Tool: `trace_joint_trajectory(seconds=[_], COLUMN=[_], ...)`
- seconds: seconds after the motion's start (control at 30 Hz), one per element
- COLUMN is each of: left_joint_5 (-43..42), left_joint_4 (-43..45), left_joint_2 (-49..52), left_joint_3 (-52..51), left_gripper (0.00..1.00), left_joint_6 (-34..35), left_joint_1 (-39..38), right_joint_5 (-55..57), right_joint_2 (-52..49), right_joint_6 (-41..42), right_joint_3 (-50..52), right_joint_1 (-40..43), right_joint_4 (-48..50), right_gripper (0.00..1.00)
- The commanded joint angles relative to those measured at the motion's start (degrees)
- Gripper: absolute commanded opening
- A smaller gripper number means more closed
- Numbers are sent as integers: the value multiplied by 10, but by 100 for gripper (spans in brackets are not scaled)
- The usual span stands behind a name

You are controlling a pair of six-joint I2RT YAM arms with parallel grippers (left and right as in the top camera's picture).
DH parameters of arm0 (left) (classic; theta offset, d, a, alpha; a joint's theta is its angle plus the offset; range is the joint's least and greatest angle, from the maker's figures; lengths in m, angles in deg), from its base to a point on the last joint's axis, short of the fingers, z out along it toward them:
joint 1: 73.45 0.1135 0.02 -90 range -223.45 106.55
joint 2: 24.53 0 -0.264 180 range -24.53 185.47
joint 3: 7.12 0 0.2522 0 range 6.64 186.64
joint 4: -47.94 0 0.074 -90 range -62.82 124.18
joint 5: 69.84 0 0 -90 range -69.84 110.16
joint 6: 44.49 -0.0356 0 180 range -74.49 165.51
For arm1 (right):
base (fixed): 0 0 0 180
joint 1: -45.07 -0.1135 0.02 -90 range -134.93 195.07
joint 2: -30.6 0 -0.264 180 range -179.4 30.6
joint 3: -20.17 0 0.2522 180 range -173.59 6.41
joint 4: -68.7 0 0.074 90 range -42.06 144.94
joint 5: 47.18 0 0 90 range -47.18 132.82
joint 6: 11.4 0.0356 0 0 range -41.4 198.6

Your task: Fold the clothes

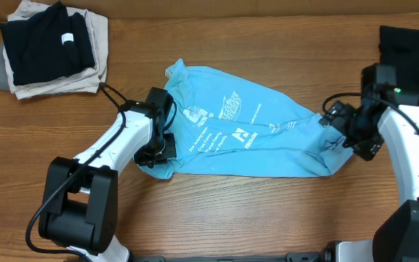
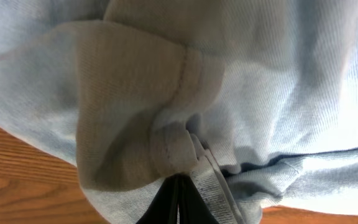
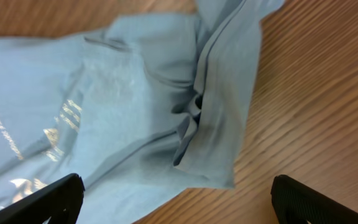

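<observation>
The shirt's end [image 1: 327,151] under my right gripper is folded over onto itself. My right gripper should take hold of the shirt's flap [image 1: 334,163] and pull it open first, before folding.
The clothes, a light sky-blue T-shirt [image 1: 246,138] with small white print facing up, lie crumpled across the middle of the wooden table. My left gripper [image 1: 158,151] sits at the shirt's lower left corner. In the left wrist view its dark fingers [image 2: 166,208] are pressed together on a bunched hem of the shirt [image 2: 260,93]. My right gripper [image 1: 349,135] hovers over the shirt's right end. Its black fingertips [image 3: 48,199] stand wide apart above a folded edge of the shirt [image 3: 135,93], with nothing between them.
A pile of folded garments [image 1: 49,47], black on top of beige and grey, lies at the back left corner. A dark cloth [image 1: 413,44] lies at the back right, behind the right arm. Bare wood [image 3: 316,93] shows to the right of the shirt.
</observation>
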Motion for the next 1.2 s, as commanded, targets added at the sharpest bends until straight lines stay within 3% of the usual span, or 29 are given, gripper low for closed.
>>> trace_joint_trajectory(seconds=[0.0, 0.27, 0.67, 0.83, 0.97, 1.17], left_joint_5=[24, 25, 25, 25, 25, 25], left_joint_4=[1, 1, 4, 2, 2, 2], left_joint_2=[10, 10, 10, 10, 10, 10], left_joint_3=[-2, -2, -2, -2, -2, -2], left_gripper=[4, 4, 4, 4, 4, 4], left_joint_6=[6, 6, 5, 5, 5, 5], left_joint_1=[2, 14, 14, 14, 14, 14], right_joint_5=[-21, -19, 89, 118, 143, 168], right_joint_2=[-6, -7, -70, -77, -77, -77], right_joint_6=[0, 0, 66, 76, 82, 89], right_joint_3=[33, 62, 90, 90, 90, 90], right_joint_1=[-18, -57, -92, -91, -91, -84], right_joint_4=[27, 80, 73, 70, 62, 48], right_gripper=[99, 93, 90, 84, 70, 38])
